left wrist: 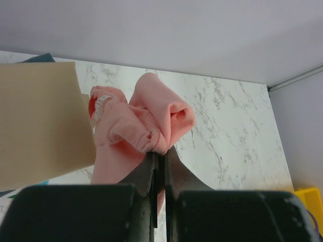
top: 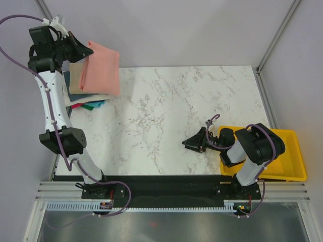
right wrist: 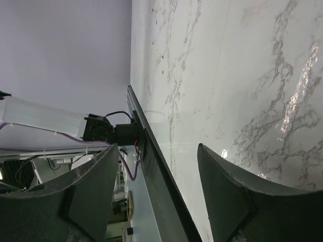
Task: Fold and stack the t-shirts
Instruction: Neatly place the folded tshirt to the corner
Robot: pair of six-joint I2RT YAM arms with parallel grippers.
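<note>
The salmon-pink t-shirt (top: 102,70) is hanging folded over the edge of the tan t-shirt. My left gripper should keep pulling it toward the side until it covers the stack (top: 75,80).
At the table's far left, my left gripper (top: 89,50) is raised and shut on a bunched edge of the salmon-pink t-shirt (top: 101,68). The shirt hangs folded over the stack of t-shirts (top: 75,86). That stack has a tan one on top, with white and teal edges (top: 93,105) poking out below. In the left wrist view the pink cloth (left wrist: 146,121) is pinched between the closed jaws of that gripper (left wrist: 160,152), and the tan shirt (left wrist: 40,121) lies to the left. My right gripper (top: 194,141) hovers low over the marble near the front right, open and with nothing in it (right wrist: 157,151).
A yellow plastic tray (top: 292,151) sits at the front right corner, beside the right arm. The marble tabletop (top: 176,111) lies between the stack and the right gripper. Metal frame posts stand at the back corners.
</note>
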